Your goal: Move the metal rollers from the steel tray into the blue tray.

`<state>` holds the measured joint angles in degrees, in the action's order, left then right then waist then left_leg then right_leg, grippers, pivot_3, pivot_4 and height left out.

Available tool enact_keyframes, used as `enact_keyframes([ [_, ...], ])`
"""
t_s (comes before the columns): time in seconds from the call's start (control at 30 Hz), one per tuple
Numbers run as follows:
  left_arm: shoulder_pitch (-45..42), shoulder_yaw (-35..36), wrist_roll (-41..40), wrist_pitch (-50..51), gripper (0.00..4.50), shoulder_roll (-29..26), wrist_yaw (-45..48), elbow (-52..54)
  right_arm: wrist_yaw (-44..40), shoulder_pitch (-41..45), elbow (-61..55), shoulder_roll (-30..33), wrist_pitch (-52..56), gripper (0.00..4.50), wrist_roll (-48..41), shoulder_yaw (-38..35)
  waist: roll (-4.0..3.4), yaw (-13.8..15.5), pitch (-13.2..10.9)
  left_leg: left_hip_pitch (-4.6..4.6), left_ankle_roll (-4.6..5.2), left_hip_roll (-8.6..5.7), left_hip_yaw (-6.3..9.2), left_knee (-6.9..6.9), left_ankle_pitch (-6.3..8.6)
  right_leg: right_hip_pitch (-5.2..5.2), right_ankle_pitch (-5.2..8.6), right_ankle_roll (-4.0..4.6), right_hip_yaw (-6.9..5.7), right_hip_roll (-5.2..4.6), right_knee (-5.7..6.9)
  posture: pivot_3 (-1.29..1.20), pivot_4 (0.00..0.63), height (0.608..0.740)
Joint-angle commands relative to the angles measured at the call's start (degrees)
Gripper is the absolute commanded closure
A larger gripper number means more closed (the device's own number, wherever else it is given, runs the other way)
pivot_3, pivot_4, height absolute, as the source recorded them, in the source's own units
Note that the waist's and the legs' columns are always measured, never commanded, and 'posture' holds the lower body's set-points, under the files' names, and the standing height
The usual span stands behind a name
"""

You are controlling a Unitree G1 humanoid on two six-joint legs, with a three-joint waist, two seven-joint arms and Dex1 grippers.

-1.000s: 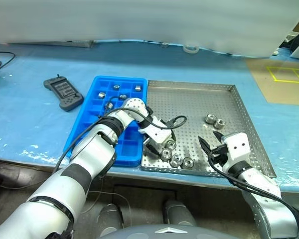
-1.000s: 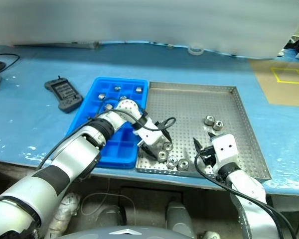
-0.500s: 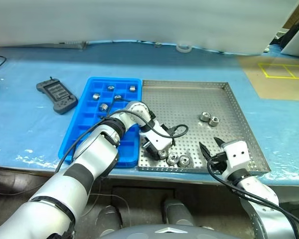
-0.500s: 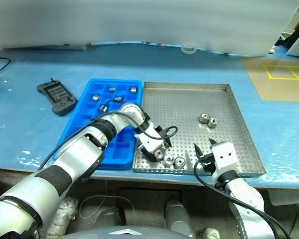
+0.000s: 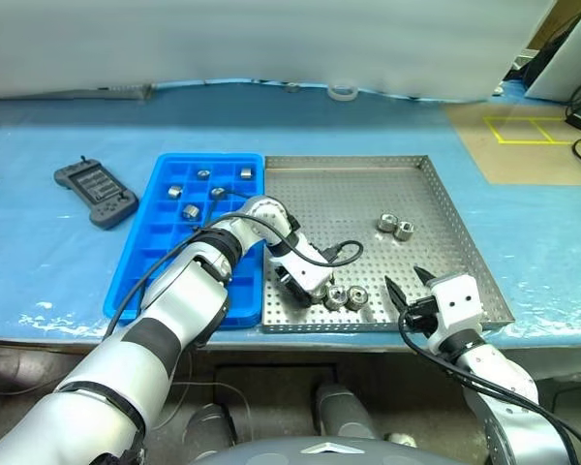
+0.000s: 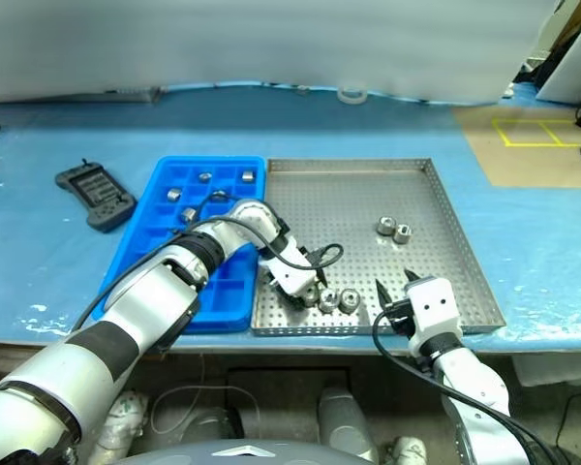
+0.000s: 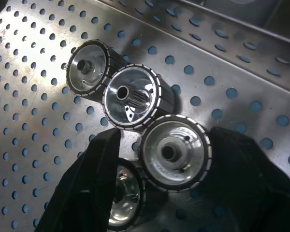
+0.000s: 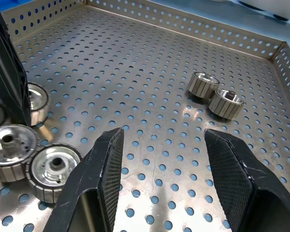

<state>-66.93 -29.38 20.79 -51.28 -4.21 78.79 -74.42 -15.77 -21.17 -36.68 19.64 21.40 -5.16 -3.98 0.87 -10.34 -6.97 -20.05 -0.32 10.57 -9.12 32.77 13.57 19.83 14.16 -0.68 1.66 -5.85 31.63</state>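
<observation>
The ribbed roller [image 8: 225, 105] has a bright rim around its sunken top with a dark stub [image 8: 230, 95], so I should expect the roller to be a hollow cup around a stem.
Several metal rollers lie in a cluster [image 5: 356, 297] at the near edge of the steel tray [image 5: 349, 194], and two more [image 5: 395, 226] sit toward its right side. My left gripper [image 7: 166, 131] reaches down into the cluster, its fingers closed in on either side of one roller [image 7: 175, 152]; another roller [image 7: 121, 193] lies partly under one finger. My right gripper [image 5: 405, 281] hovers open over the tray's near right corner with nothing between its fingers [image 8: 106, 164]. The blue tray [image 5: 155, 262], left of the steel tray, holds several rollers [image 5: 190, 211] in its far compartments.
A black handheld remote [image 5: 95, 193] lies on the blue table cover left of the blue tray. A roll of tape [image 5: 344, 92] sits at the back. Brown board with yellow lines [image 5: 523, 145] lies at the far right.
The camera has swung, shifting the whole scene left. My left gripper's fingers have closed in around one roller in the cluster. The right gripper has stayed open and moved a little sideways.
</observation>
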Motion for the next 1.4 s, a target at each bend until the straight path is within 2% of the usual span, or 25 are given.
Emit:
enact_keyframes([
  [0.03, -0.5, 0.0, 0.8, 0.6, 2.31, -0.3, 0.2, -0.2, 0.6, 0.8, -2.9, 0.1, 1.0, 1.66, 0.4, -0.5, 0.00, -0.3, 0.0, 0.02, 0.02, -0.05, 0.00, 0.00, 0.01, -0.04, 0.00, 0.00, 0.00, -0.05, -0.02, -0.59, 0.150, 0.740],
  [0.07, -0.5, -0.1, 1.3, 0.4, 2.45, -0.5, -0.6, -0.2, 0.6, 1.1, -2.8, 0.1, 1.2, 1.66, 0.4, -0.5, 0.00, -0.4, 0.0, 0.03, 0.03, -0.09, 0.00, 0.00, 0.02, -0.05, 0.00, 0.01, -0.01, -0.10, -0.03, -0.59, 0.150, 0.740],
  [0.43, -0.6, 0.8, 1.6, 1.5, 2.45, -1.7, -3.6, -0.1, 0.6, 2.5, -2.4, 0.0, 1.2, 1.66, 0.6, -0.2, 0.00, -2.1, 0.0, -0.06, 0.49, -0.58, 0.41, 0.23, 0.27, -0.23, 0.02, 0.03, -0.03, -0.50, -0.20, -0.57, 0.150, 0.740],
  [0.6, -1.4, 8.4, -6.5, 7.3, 2.45, 0.4, -2.7, 1.1, 0.4, 3.8, -2.5, -0.3, 1.5, 1.66, 0.3, 0.4, -0.06, -2.9, -0.1, -0.16, 0.49, -0.62, 0.47, 0.23, 0.27, -0.19, 0.02, 0.03, -0.07, -0.50, -0.21, -0.56, 0.150, 0.740],
  [0.77, -0.9, 11.0, -7.7, 8.5, 2.45, -0.9, -4.2, 2.2, -2.5, 8.8, -4.4, 1.3, 3.8, 1.66, -2.6, -0.2, -0.09, -3.1, -0.1, -0.32, 0.60, -0.67, 0.49, 0.24, 0.32, -0.05, 0.02, 0.03, -0.06, -0.51, -0.18, -0.54, 0.150, 0.740],
  [1.0, 0.8, 13.2, -9.4, 9.0, 2.45, -2.7, -3.1, 3.2, -10.2, 17.3, -6.7, 9.0, 9.9, 1.66, -8.1, -0.7, -0.14, -2.5, -0.2, -0.42, 0.65, -0.67, 0.53, 0.25, 0.34, 0.04, 0.01, 0.02, -0.11, -0.54, -0.11, -0.49, 0.150, 0.740],
  [1.17, 1.7, 13.8, -10.2, 9.3, 2.45, -2.2, -2.9, 3.9, -14.9, 26.8, -10.7, 13.7, 18.4, 1.66, -17.8, -2.5, -0.21, -1.4, -0.3, -0.53, 0.74, -0.71, 0.52, 0.34, 0.39, 0.10, 0.01, 0.02, -0.11, -0.59, -0.10, -0.48, 0.150, 0.740],
  [1.33, 1.4, 15.3, -12.0, 10.0, 2.45, -1.4, -1.0, 4.5, -21.1, 28.0, -9.3, 26.5, 16.8, 1.66, -11.5, 3.5, -0.19, 0.7, -0.3, -0.60, 0.76, -0.68, 0.53, 0.41, 0.38, 0.15, 0.00, 0.03, -0.08, -0.62, 0.05, -0.47, 0.150, 0.740],
  [1.4, 1.1, 16.2, -13.0, 10.7, 2.45, -1.3, 0.1, 4.6, -23.2, 27.1, -8.7, 29.0, 16.2, 1.66, -11.6, 4.3, -0.20, 1.8, -0.3, -0.61, 0.75, -0.66, 0.52, 0.41, 0.38, 0.16, 0.00, 0.03, -0.06, -0.62, 0.07, -0.47, 0.150, 0.740],
])
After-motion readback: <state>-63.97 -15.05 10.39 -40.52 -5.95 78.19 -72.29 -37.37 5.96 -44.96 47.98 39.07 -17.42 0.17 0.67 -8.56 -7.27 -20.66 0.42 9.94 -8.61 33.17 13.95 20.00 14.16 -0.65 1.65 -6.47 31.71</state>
